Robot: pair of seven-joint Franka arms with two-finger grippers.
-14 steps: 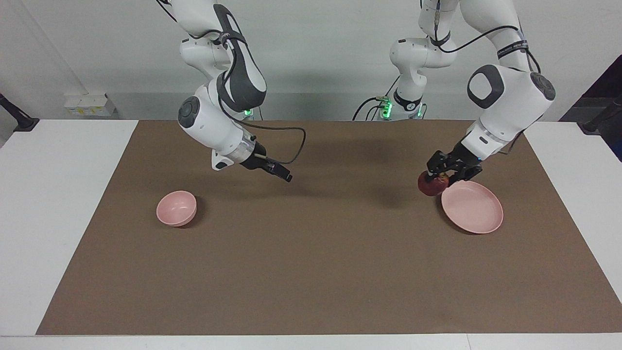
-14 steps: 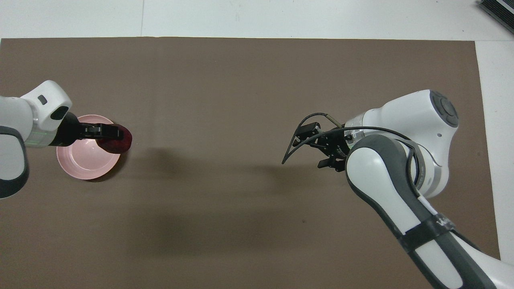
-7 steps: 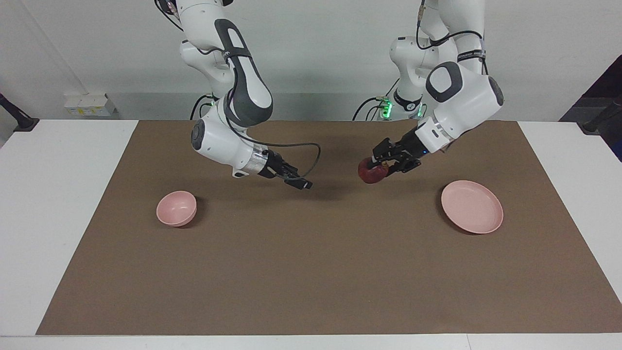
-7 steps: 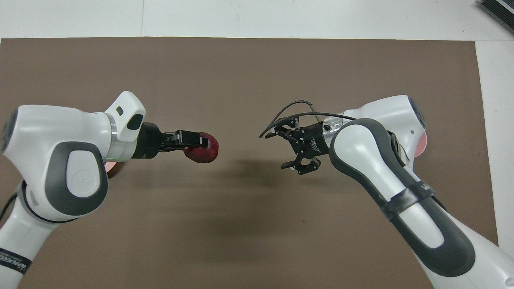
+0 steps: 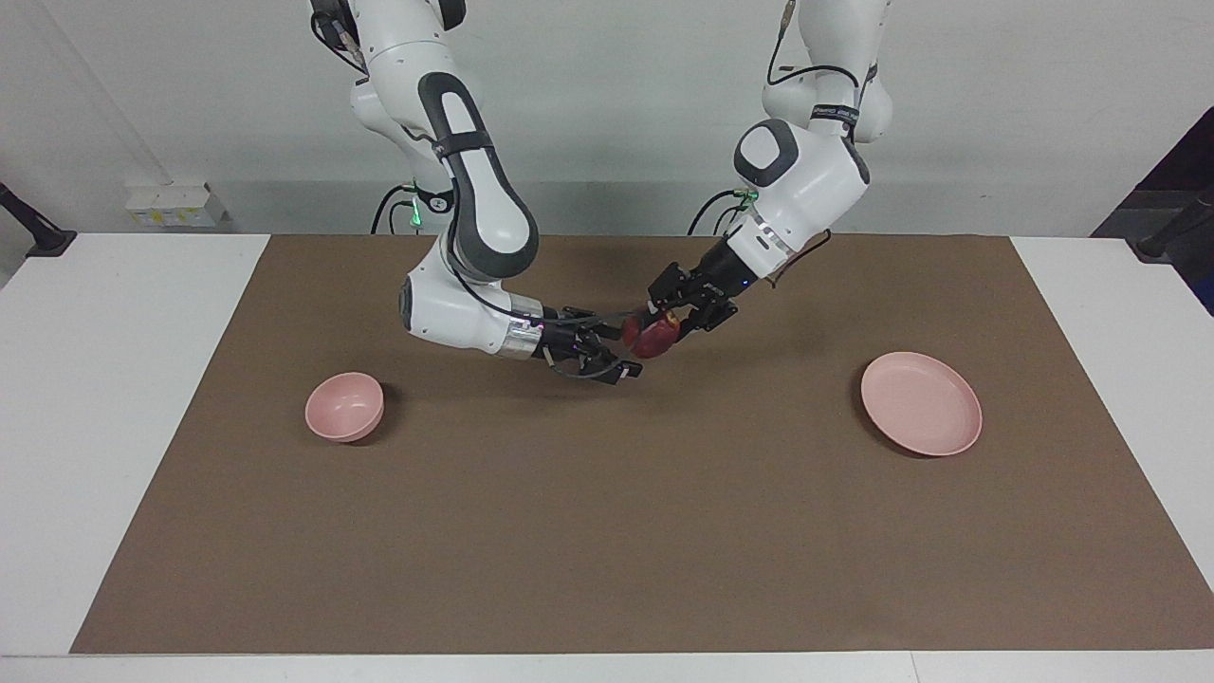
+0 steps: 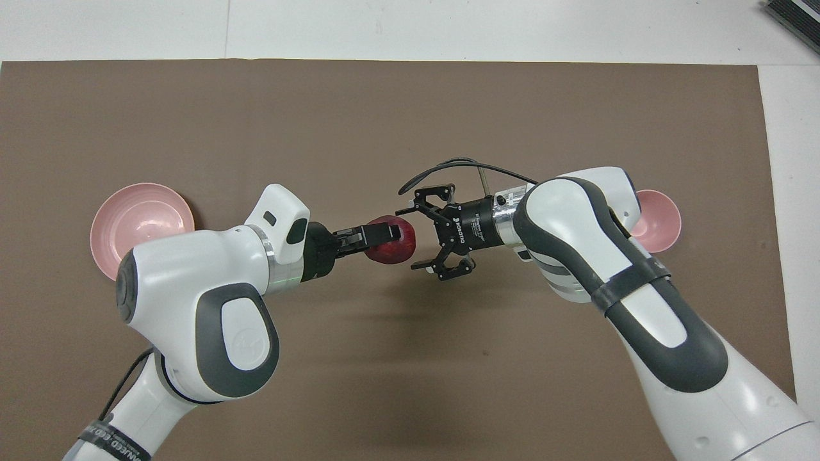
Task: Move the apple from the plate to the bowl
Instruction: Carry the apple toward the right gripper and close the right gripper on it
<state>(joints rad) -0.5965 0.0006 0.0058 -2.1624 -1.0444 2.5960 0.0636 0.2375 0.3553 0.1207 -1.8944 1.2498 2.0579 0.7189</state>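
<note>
The apple is in my left gripper, far short of the bowl (image 5: 344, 406), so my right gripper should take hold of the apple's loose end (image 6: 409, 239) and carry the apple to the bowl.
The dark red apple (image 5: 652, 338) (image 6: 392, 242) hangs over the middle of the mat, with my left gripper (image 5: 664, 323) (image 6: 383, 234) shut on it. My right gripper (image 5: 621, 351) (image 6: 409, 239) faces it from the bowl's side, open, its fingertips on either side of the apple's free end; whether they touch it I cannot tell. The pale pink plate (image 5: 922, 404) (image 6: 138, 221) lies bare toward the left arm's end. The small pink bowl (image 5: 344, 406) (image 6: 660, 221) stands toward the right arm's end, partly hidden by the right arm in the overhead view.
A brown mat (image 5: 607, 531) (image 6: 384, 115) covers most of the white table (image 5: 114, 427). Nothing else lies on it. Both arms stretch low over the mat's middle, between plate and bowl.
My left gripper has carried the apple from beside the plate to over the mat's middle. My right gripper has moved a little further from the bowl to meet it, still open.
</note>
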